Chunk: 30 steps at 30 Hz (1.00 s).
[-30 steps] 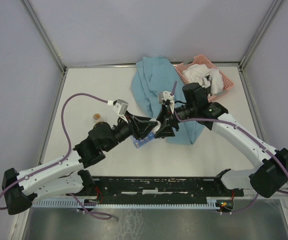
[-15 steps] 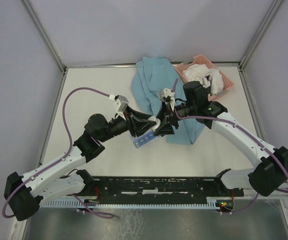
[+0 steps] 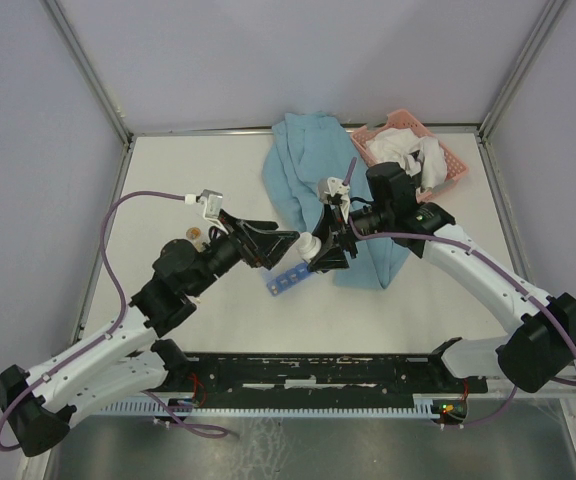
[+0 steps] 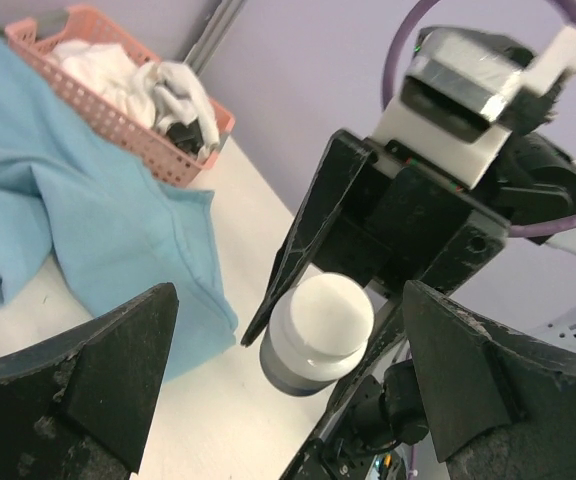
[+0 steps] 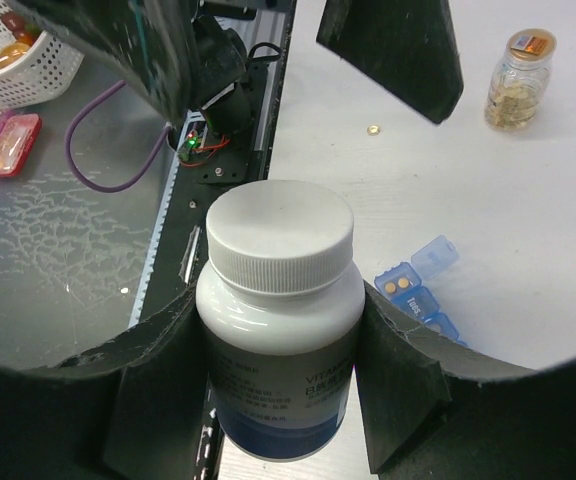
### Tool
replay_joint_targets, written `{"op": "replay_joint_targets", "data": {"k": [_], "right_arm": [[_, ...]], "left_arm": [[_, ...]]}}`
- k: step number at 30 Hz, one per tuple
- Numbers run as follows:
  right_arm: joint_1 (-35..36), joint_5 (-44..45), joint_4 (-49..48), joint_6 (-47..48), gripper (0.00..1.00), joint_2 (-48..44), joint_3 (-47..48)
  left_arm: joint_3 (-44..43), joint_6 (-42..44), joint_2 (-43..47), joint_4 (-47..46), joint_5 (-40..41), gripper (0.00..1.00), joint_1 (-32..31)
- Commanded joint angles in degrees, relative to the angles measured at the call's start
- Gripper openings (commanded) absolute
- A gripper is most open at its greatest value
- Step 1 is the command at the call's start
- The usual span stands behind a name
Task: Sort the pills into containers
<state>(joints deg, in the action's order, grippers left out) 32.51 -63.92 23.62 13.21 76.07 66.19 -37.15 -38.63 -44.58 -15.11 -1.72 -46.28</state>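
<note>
My right gripper is holding the capped bottle far from the glass jar [image 3: 195, 234], so next my left gripper grabs the bottle by its cap [image 3: 308, 246] to put it down there.
My right gripper [image 3: 320, 250] is shut on a white vitamin bottle [image 5: 280, 330] and holds it above the table with its white screw cap [image 4: 320, 328] on. My left gripper [image 3: 278, 248] stands open just left of the cap, its fingers [image 4: 98, 380] wide on either side and not touching it. Below the bottle the blue organiser strip of containers [image 3: 286, 282] lies on the table. Its end lid is open, and that compartment holds two tan pills [image 5: 400, 286]. One loose pill [image 5: 373, 129] lies on the table farther off.
A small glass jar of pills [image 3: 195, 236] stands at the left of the table. A blue cloth [image 3: 308, 180] lies behind the grippers, with a pink mesh basket [image 3: 413, 150] of white rags at the back right. A white basket [image 5: 8, 70] sits off the table's near edge.
My left gripper has opened wide and drawn back to the left, away from the bottle's cap. The right gripper and the bottle have stayed in place.
</note>
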Motion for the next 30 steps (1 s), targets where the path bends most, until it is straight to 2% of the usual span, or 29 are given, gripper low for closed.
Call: {"op": "replay_joint_targets", "data": {"k": [1, 6, 11, 13, 16, 19, 25, 28, 30], "right_arm": [[-0.26, 0.06, -0.79, 1.09, 0.08, -0.41, 2.02], [-0.24, 0.38, -0.51, 1.28, 0.08, 0.0, 2.05], [-0.18, 0.52, -0.24, 1.46, 0.08, 0.0, 2.25], [-0.19, 0.52, -0.16, 1.54, 0.08, -0.13, 2.27], [-0.24, 0.5, -0.07, 1.68, 0.08, -0.25, 2.26], [-0.21, 0.52, 0.03, 1.86, 0.08, -0.36, 2.24], [-0.25, 0.6, 0.2, 1.99, 0.08, -0.52, 2.35], [-0.2, 0.63, 0.2, 1.91, 0.08, -0.48, 2.35], [-0.21, 0.62, 0.18, 1.78, 0.08, -0.42, 2.42]], "left_arm": [[-2.85, -2.54, -0.75, 2.25, 8.18, 0.99, -4.46], [-4.83, 0.68, -3.43, 2.19, 12.07, 0.99, -9.99], [-6.22, 1.3, -5.86, 3.03, 13.2, 0.97, -10.98], [-6.96, 1.58, -6.87, 4.01, 13.73, 0.92, -11.03], [-7.56, 1.56, -7.97, 4.27, 14.03, 0.79, -11.07], [-8.31, 1.62, -8.77, 4.89, 14.17, 0.72, -11.04], [-8.73, 1.63, -9.65, 5.86, 13.76, 0.71, -11.08], [-8.61, 2.17, -9.57, 6.06, 13.48, 0.58, -11.06], [-8.52, 2.76, -9.41, 6.02, 13.08, 0.54, -11.02]]}}
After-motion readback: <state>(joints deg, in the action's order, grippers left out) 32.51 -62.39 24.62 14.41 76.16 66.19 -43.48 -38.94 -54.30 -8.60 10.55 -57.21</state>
